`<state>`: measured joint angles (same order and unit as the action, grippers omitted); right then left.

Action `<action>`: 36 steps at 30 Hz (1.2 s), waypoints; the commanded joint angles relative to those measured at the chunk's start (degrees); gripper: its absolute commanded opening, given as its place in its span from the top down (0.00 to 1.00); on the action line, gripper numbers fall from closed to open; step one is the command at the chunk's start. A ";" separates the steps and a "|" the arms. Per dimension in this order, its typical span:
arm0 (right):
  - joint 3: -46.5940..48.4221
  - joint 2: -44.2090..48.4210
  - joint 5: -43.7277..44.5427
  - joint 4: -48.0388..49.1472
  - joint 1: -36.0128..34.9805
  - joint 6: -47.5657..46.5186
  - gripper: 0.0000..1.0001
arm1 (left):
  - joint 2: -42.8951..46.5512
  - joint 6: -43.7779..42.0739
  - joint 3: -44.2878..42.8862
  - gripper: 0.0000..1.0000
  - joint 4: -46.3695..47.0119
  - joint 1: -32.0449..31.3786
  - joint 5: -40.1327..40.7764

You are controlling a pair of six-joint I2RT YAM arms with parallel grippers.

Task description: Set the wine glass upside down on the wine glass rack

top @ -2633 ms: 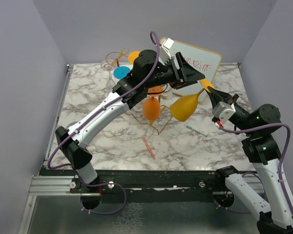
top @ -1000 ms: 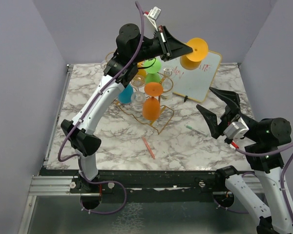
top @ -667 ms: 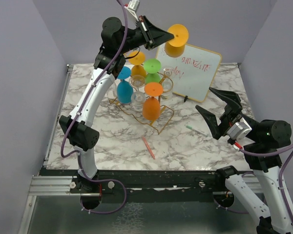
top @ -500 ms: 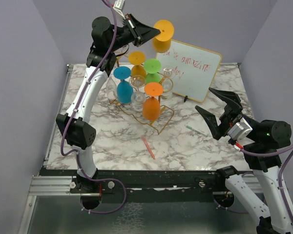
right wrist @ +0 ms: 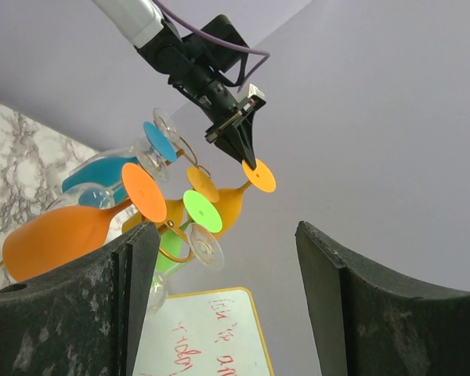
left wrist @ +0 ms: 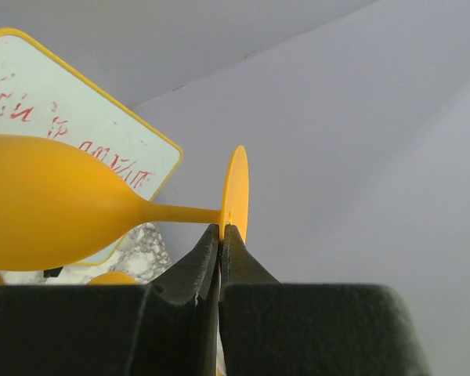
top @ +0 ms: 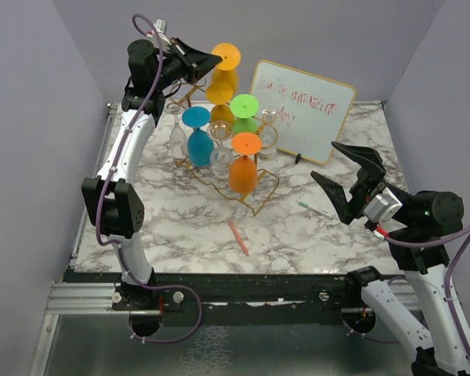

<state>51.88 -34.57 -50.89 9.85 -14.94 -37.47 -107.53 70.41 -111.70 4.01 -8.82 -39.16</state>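
Note:
My left gripper should keep guiding the wine glass's stem into the rack's back loop [top: 197, 85] and let go there, because the loop is empty and the yellow-orange wine glass bowl [top: 226, 78] is down.
My left gripper [top: 207, 64] is raised high over the back of the table, shut on the foot of a yellow-orange wine glass [top: 225, 76]. The glass hangs foot up and bowl down. In the left wrist view the fingertips [left wrist: 233, 239] pinch the foot's disc where the stem meets it, and the wine glass [left wrist: 47, 211] bowl points left. It hovers just above the back of the gold wine glass rack [top: 267, 197], which carries blue, yellow, green, orange and clear glasses upside down. My right gripper [top: 346, 178] stands open and empty at the right, well away from the rack.
A yellow-framed whiteboard [top: 301, 110] with red writing leans at the back right. A pink stick [top: 237, 236] and a small green pen [top: 313, 208] lie on the marble table in front of the rack. Purple walls close in on three sides.
My left arm has swung the held wine glass leftwards, from above the whiteboard to above the rack's back. The right gripper has opened and moved a little.

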 commanded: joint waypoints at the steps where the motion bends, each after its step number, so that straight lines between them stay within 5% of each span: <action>1: -0.46 0.25 -1.12 -0.21 -0.11 1.04 0.24 | 3.71 3.13 3.33 1.00 4.11 1.95 2.13; 16: -0.70 0.36 -0.75 -0.55 -0.09 1.38 0.24 | 3.51 -0.18 0.33 1.00 -12.85 5.45 4.09; 36: -0.93 0.18 -0.59 0.49 -0.09 2.14 0.23 | 3.21 -2.20 0.17 1.00 -17.94 5.94 5.37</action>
<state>51.42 -34.48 -50.87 9.82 -14.94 -36.18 -105.43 70.00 -110.15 -10.83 -3.33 -35.88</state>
